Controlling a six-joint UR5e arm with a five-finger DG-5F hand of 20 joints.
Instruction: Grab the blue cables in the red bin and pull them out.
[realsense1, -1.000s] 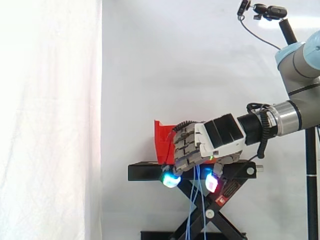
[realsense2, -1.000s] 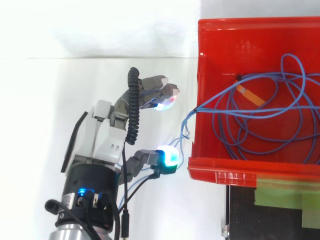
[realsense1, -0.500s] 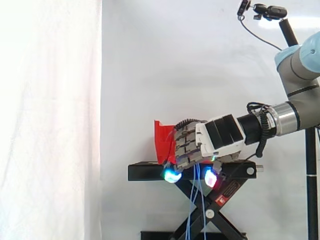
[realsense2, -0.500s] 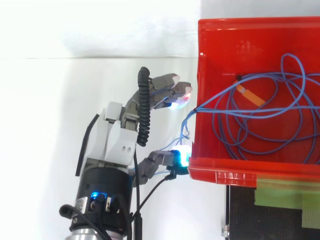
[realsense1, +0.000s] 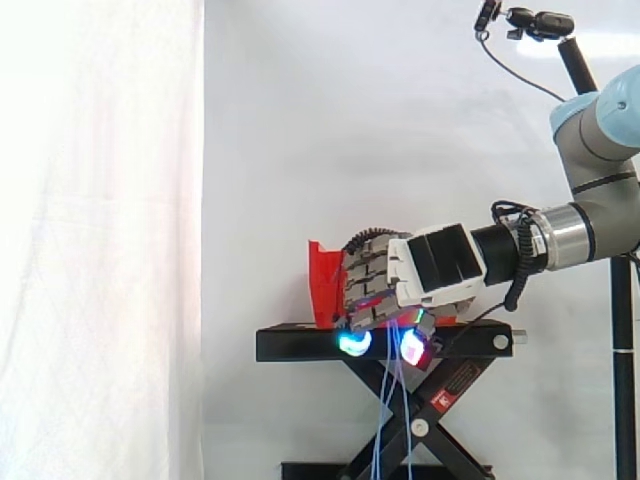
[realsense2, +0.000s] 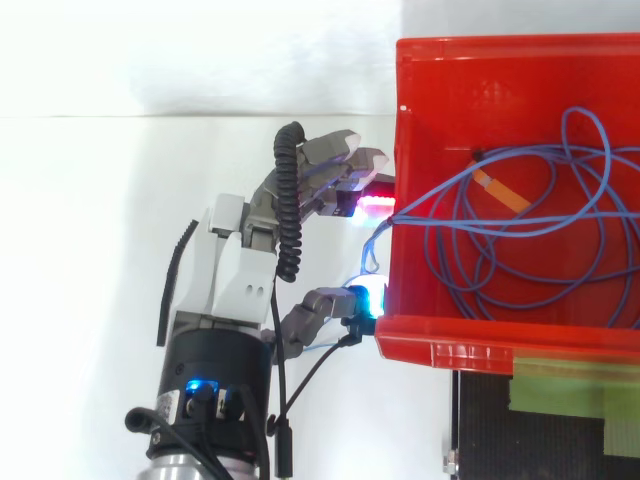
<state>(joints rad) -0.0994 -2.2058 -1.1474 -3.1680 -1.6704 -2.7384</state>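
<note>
The hanging parts of the cables (realsense1: 382, 425) fall loose past the stand, so the blue cables (realsense1: 394, 352) will trail out in a long, drooping bundle when I pick them up.
The red bin (realsense2: 520, 60) holds a loose coil of blue cables (realsense2: 530, 235). A few strands cross its left wall and hang down outside (realsense2: 370, 262); in the side view they drop in front of the stand (realsense1: 385, 420). My hand (realsense2: 235, 285) is just outside that left wall, with its fingertips (realsense2: 372, 205) and thumb tip almost touching the bin. The fingers are spread and only slightly bent. The hanging strands pass through the gap between fingers and thumb, and nothing is pinched. In the side view the hand (realsense1: 430, 270) covers the bin's front and its glowing tips point down.
The bin rests on a black scissor stand (realsense1: 300, 345) before a plain pale wall, right of the white curtain. A small orange piece (realsense2: 497, 190) lies among the cables in the bin. Green tape (realsense2: 570, 385) marks the stand's top beside the bin.
The hand has moved toward the bin's left wall, so its fingertips now reach the wall. In the side view it has risen slightly and shifted left. The cables have not moved.
</note>
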